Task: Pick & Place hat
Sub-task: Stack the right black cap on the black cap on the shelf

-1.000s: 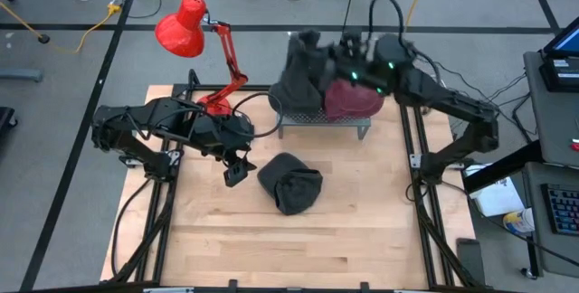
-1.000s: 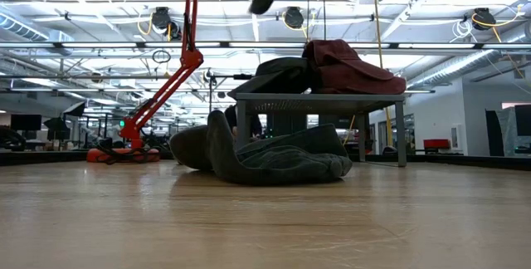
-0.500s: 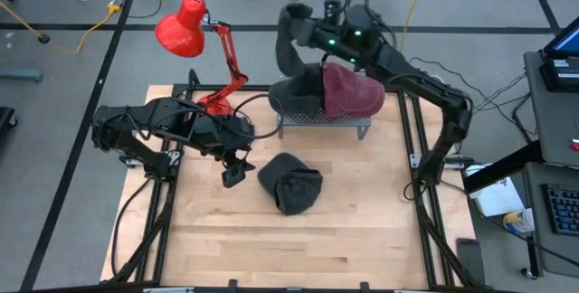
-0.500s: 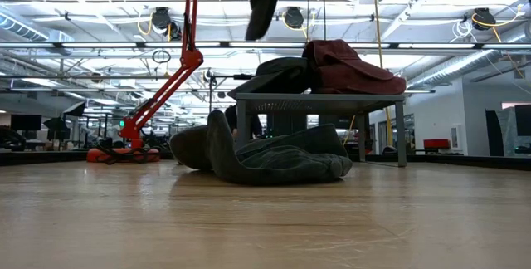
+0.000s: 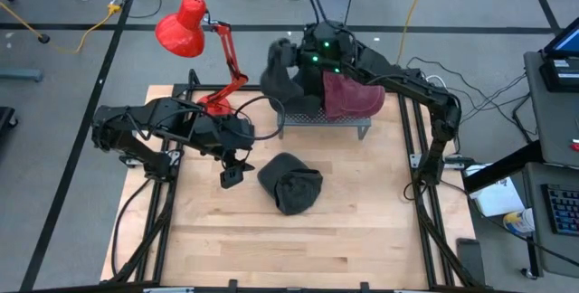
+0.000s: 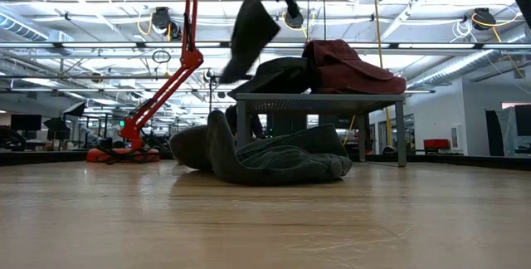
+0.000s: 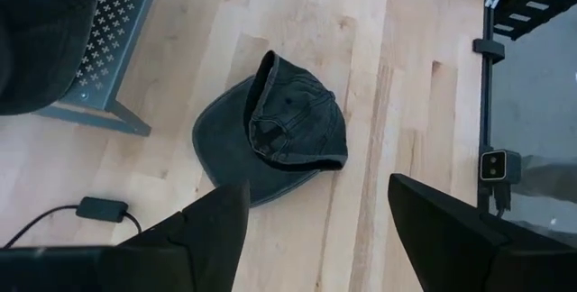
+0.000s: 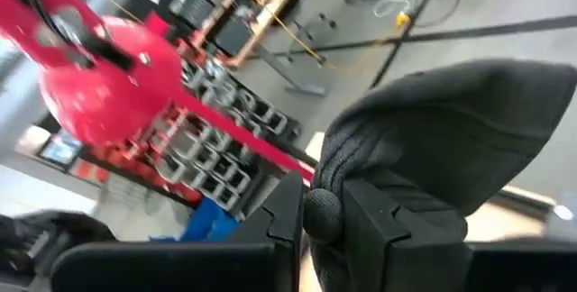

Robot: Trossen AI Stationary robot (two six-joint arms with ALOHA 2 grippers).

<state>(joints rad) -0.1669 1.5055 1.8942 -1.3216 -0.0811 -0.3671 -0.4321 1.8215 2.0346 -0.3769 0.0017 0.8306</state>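
Note:
I carry on moving the held hat over the rack's dark hat [image 6: 280, 77] with my right gripper and let go once it rests there. The held hat is hanging by its top button [image 8: 322, 215], with its edge lowest.
A dark grey hat [image 5: 289, 183] [image 7: 270, 139] lies crumpled on the wooden table, resting on its brim and crown. My left gripper [image 5: 232, 175] [image 7: 315, 224] hovers open just to its left, touching nothing. My right gripper [image 5: 298, 56] [image 8: 323, 204] is shut on a second dark hat [image 5: 279, 74] [image 6: 247, 36], held in the air beside the far left end of a metal rack [image 5: 321, 119] [image 6: 319, 100]. A maroon hat [image 5: 351, 97] [image 6: 353, 68] and another dark hat [image 6: 278, 76] lie on the rack's top. My right gripper pinches the dark hat between its two fingers at the small round button [image 8: 320, 217] on its crown. The fingers come nearly level from the table's right side. The hat hangs below them, tilted, with its brim [image 6: 236, 60] lowest, clear of rack and table.
A red desk lamp [image 5: 185, 26] [image 6: 178, 70] stands at the table's far left, its head close to the held hat. The rack fills the far middle. Bare wood [image 5: 298, 248] lies toward the near edge. Cables run on the floor beyond the table.
My right gripper, still shut on the dark hat, has swung from above the rack toward the table's left and come down, rolling as it went. The hat has left the space over the rack and now hangs lower, tilted, beside the rack's left end.

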